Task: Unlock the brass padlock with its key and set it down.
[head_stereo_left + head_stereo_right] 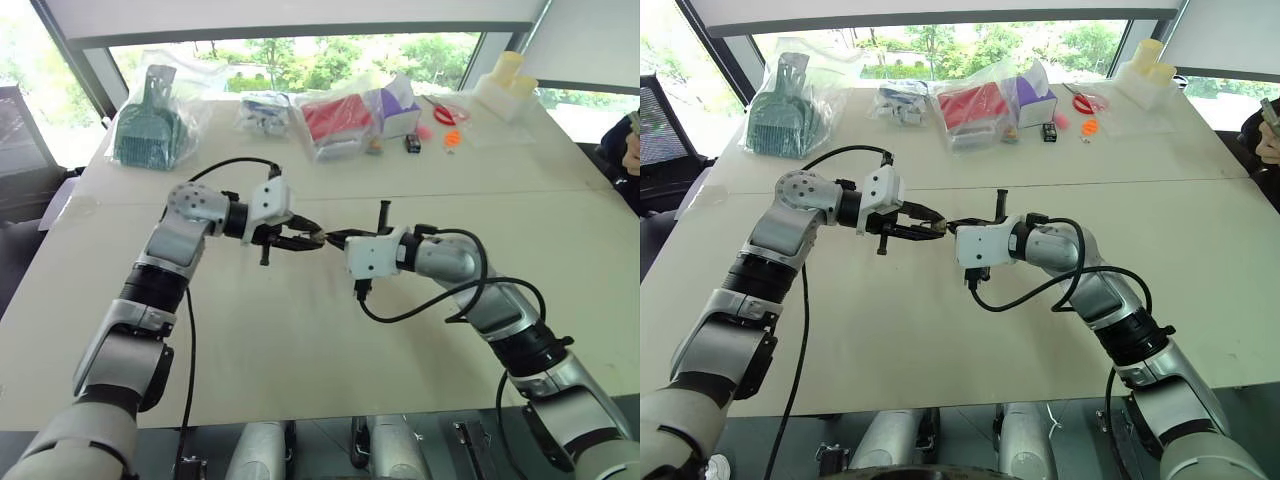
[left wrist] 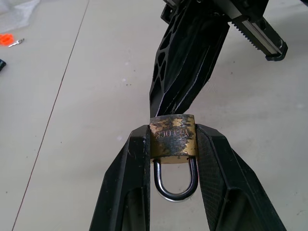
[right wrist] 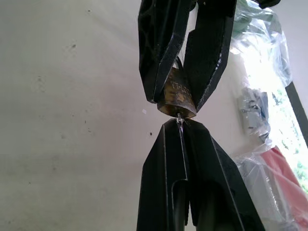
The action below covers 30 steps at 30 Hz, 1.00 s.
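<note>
The robot's left gripper pinches the padlock's body (image 2: 173, 136) and must be free to pull the closed shackle (image 2: 175, 196), so the right gripper should move from the key to that body.
Above the middle of the table, my two grippers meet tip to tip. My left gripper (image 2: 172, 131) is shut on the brass padlock (image 2: 172, 140), pinching its worn yellow body from both sides. The silvery shackle (image 2: 176, 185) is closed and points back toward the wrist. My right gripper (image 3: 180, 123) is shut on the key (image 3: 180, 119), a thin silver sliver between its fingertips. The key's tip meets the end of the padlock (image 3: 176, 94) opposite the shackle; how deep it sits is hidden. In the head views the left gripper (image 1: 303, 238) and right gripper (image 1: 333, 238) face each other.
Along the far edge of the table (image 1: 300, 340) lie plastic bags: one with a green item (image 1: 150, 125), one with a red box (image 1: 335, 118), and a purple box (image 1: 397, 105). Small orange bits (image 1: 452, 138) and white containers (image 1: 505, 85) sit at the far right. A person (image 1: 628, 150) is at the right edge.
</note>
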Tool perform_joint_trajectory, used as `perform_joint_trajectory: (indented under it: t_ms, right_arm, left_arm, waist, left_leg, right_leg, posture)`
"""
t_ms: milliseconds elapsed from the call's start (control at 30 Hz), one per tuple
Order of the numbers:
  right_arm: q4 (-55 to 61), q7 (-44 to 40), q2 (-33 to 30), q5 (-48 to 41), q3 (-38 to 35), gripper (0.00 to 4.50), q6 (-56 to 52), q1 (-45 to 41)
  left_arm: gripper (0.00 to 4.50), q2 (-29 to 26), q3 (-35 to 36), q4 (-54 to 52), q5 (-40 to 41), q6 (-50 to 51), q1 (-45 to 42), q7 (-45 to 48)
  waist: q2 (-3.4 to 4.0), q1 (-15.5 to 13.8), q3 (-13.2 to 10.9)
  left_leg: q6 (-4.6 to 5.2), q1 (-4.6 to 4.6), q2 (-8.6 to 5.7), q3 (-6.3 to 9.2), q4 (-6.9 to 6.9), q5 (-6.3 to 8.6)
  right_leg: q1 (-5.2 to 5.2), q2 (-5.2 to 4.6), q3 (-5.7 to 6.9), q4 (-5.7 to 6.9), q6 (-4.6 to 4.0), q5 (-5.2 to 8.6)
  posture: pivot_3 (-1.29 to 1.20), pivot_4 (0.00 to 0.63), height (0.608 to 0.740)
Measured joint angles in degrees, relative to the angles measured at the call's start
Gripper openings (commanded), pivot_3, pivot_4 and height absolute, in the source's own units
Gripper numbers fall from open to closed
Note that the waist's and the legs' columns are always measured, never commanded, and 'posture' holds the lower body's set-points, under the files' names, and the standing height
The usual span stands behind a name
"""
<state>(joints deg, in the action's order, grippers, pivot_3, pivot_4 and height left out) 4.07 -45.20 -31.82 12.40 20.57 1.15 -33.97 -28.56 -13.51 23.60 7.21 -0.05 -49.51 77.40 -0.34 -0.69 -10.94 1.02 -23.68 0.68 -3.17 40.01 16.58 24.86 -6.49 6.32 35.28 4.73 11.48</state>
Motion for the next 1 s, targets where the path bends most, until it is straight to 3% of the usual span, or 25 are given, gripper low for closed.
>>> perform_joint_trajectory:
  t_ms: [333, 433, 500, 633, 800, 1000]
  right_arm:
    - [2.3, -11.4, 1.5, -10.8, -1.8, 0.08, -23.1, -5.0]
    - [2.3, -10.3, 1.9, -10.6, -2.0, 0.08, -23.8, -5.4]
    - [1.7, -7.9, 0.8, -6.9, -1.3, 0.08, -16.8, -5.4]
    - [-0.5, -1.4, -3.4, 1.9, 0.8, 1.41, 3.8, -4.2]
    - [-4.7, 6.0, -5.1, 8.5, 1.1, 4.03, 19.4, -2.8]
    - [-8.7, 12.5, -4.6, 11.9, 1.0, 4.03, 30.3, -3.5]
  left_arm:
    - [0.74, 0.3, -1.3, 2.4, -4.8, -15.8, -0.1, -1.1]
    - [0.74, 0.5, -0.8, 3.1, -4.6, -15.3, -0.6, -1.3]
    - [0.74, 0.6, 0.2, 3.3, -2.9, -11.4, -1.2, -0.7]
    - [0.74, 0.8, 1.2, 3.5, 0.4, -3.8, -2.3, 1.5]
    - [0.74, 0.5, 1.3, 5.0, 1.6, -0.4, -2.3, 4.0]
    - [0.74, 0.3, 1.6, 4.8, 4.7, 4.7, -3.0, 7.0]
  waist:
    - [0.02, 0.0, 0.0]
    - [0.02, 0.0, 0.0]
    - [0.02, 0.0, 0.0]
    - [0.02, 0.1, 0.0]
    - [0.01, 0.3, 0.0]
    - [0.01, 0.4, 0.0]
  left_leg:
    - [0.01, 0.01, 0.04, 0.01, 0.01, 0.00]
    - [0.01, 0.00, 0.01, 0.00, 0.01, 0.00]
    - [0.01, 0.00, 0.00, -0.01, 0.00, 0.00]
    - [0.00, 0.00, -0.04, -0.01, 0.00, 0.00]
    - [-0.06, 0.01, -0.03, -0.18, 0.00, -0.04]
    - [-0.06, 0.01, -0.02, -0.18, 0.01, -0.04]
  right_leg:
    - [0.00, 0.00, 0.01, 0.02, -0.01, -0.01]
    - [0.00, 0.00, 0.01, 0.02, -0.01, -0.01]
    - [0.01, 0.00, 0.01, 0.02, 0.00, 0.00]
    - [0.00, -0.01, -0.01, 0.02, 0.07, 0.04]
    - [0.01, 0.00, 0.00, 0.05, 0.06, 0.04]
    - [0.01, 0.01, -0.01, 0.05, 0.06, 0.04]
  posture:
    - [0.00, 0.150, 0.740]
    - [0.00, 0.150, 0.740]
    - [0.00, 0.150, 0.740]
    - [0.00, 0.150, 0.740]
    - [0.00, 0.150, 0.740]
    - [0.00, 0.150, 0.740]
